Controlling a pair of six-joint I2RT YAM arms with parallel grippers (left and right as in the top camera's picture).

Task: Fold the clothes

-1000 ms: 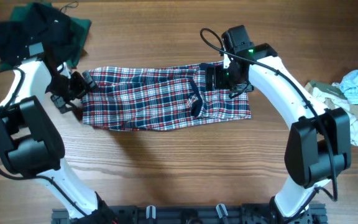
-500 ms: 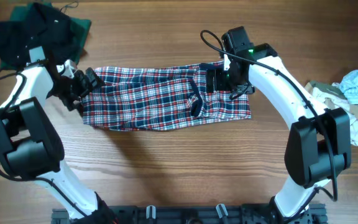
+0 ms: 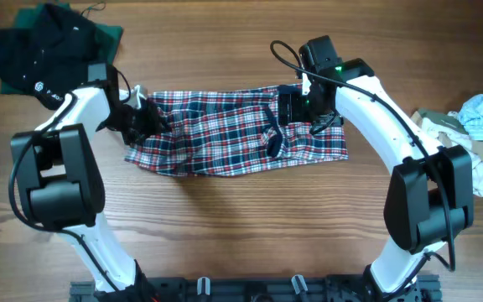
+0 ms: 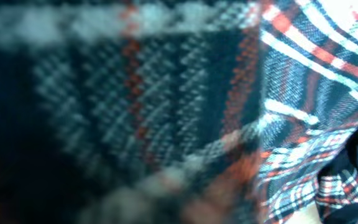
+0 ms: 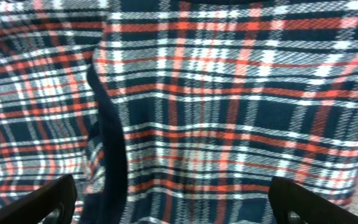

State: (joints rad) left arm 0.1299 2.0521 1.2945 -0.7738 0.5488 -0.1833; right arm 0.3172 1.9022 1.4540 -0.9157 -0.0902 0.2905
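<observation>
My left gripper should fold the cloth's bunched end over the cloth's middle, because the plaid cloth is stretched out lengthwise and my right gripper is open above it.
The clothes' plaid cloth, red, navy and white, lies lengthwise across the middle of the wooden table. My left gripper sits on its bunched left end and is shut on it. In the left wrist view blurred plaid fills the frame and hides the fingers. My right gripper hovers over the cloth's right part, open. The right wrist view has its gripper wide apart above plaid, with a navy trim strip near the left finger.
A heap of black and green garments lies at the back left corner. A pile of pale blue, white and beige clothes sits at the right edge. Both arms' bases stand at the table's front edge.
My left gripper moved right onto the cloth's left end and closed on it. The cloth's left end bunched and the whole cloth shifted slightly right. The right arm stayed put.
</observation>
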